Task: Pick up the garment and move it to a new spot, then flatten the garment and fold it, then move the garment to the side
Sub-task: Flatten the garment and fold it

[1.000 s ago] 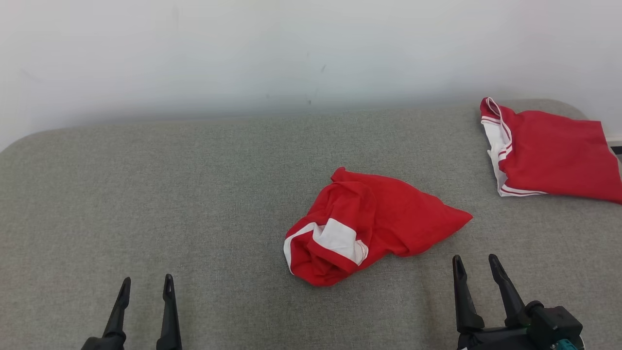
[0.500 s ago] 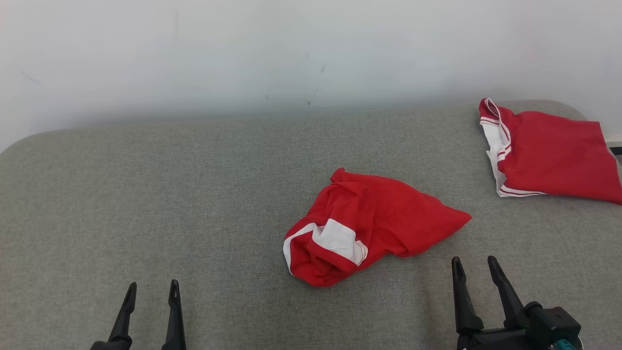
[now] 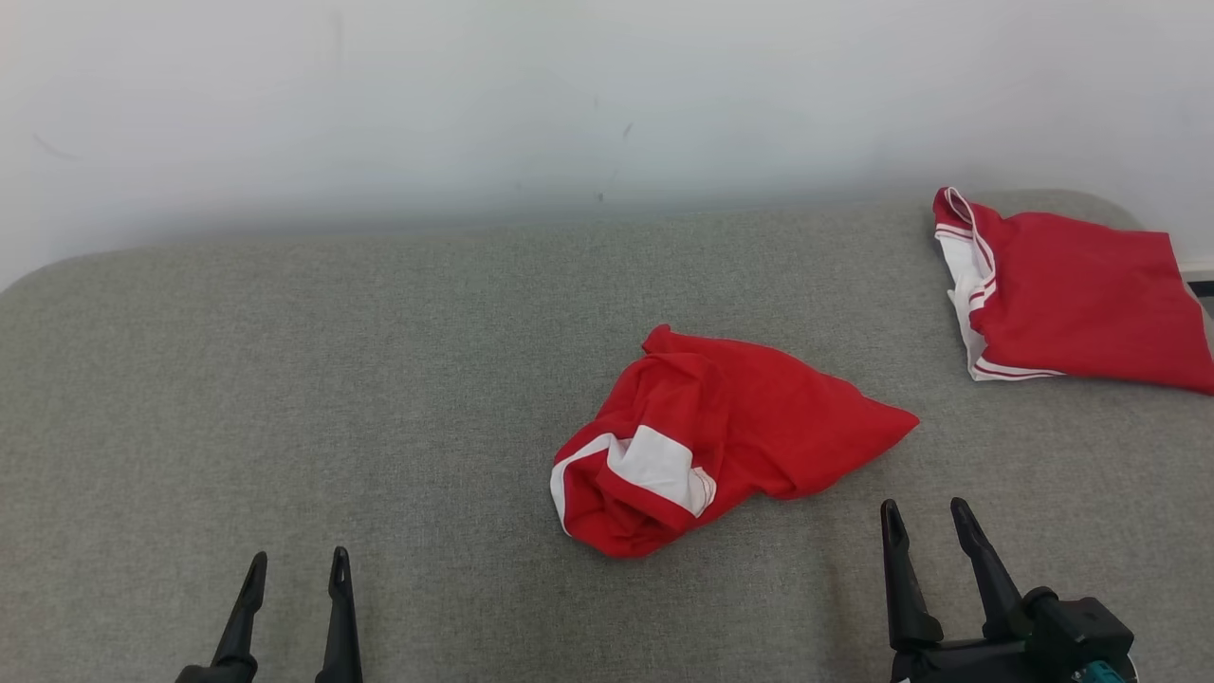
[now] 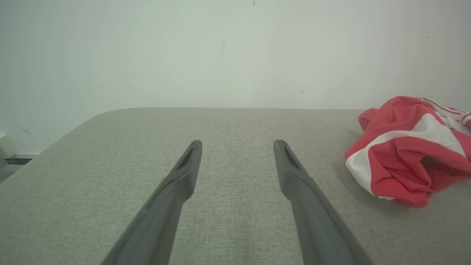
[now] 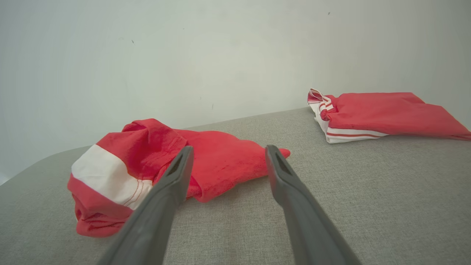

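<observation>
The white band doubles back through loose folds. The red garment will stretch out into a long creased piece when I pull it.
A crumpled red garment with a white band lies bunched near the middle of the grey padded surface. It appears at the right edge of the left wrist view as the garment and left of centre in the right wrist view as the garment. My left gripper is open at the lower left, well away from it, with nothing between its fingers. My right gripper is open at the lower right, just in front of the garment's right tip, not touching it.
A second red garment with white striped trim lies folded flat at the back right corner, also seen as the folded garment. The grey surface has rounded corners and ends at a white wall behind.
My left gripper has shifted slightly right and down in the head view. The right gripper and both garments have stayed where they were.
</observation>
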You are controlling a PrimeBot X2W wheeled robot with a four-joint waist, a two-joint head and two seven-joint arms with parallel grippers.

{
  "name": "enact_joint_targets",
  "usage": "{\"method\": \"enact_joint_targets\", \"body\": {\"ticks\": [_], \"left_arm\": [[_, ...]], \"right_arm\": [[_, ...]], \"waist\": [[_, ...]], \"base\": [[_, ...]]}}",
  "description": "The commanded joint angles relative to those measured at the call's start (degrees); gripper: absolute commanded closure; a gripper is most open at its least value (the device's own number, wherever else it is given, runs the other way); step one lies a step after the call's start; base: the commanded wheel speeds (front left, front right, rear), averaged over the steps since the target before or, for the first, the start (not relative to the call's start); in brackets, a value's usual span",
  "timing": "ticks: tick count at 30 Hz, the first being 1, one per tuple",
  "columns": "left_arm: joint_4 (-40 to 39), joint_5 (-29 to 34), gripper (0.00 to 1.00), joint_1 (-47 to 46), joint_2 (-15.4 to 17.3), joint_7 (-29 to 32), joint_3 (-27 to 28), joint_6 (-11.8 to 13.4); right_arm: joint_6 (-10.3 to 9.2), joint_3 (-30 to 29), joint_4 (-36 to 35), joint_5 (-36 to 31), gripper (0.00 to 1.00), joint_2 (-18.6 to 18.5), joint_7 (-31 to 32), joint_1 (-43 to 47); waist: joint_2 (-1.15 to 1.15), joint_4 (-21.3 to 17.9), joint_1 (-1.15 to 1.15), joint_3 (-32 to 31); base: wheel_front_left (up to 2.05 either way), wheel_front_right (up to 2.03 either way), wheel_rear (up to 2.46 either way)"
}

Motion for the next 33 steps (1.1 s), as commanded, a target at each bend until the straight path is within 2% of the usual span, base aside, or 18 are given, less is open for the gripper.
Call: {"method": "enact_joint_targets", "body": {"ticks": [1,33], "left_arm": [[0.02,0.29,0.0,-0.55,-0.06,-0.17,0.17,-0.08],[0.0,0.18,0.0,-0.88,-0.07,-0.17,0.38,0.01]], "right_arm": [[-0.15,0.04,-0.06,0.38,0.0,0.11,0.0,-0.17],[-0.15,-0.25,-0.07,-0.06,0.0,0.11,0.0,-0.52]], "waist": [[0.0,0.04,0.0,0.1],[0.0,0.42,0.0,0.76]], "base": [[0.0,0.0,0.0],[0.0,0.0,0.0]]}}
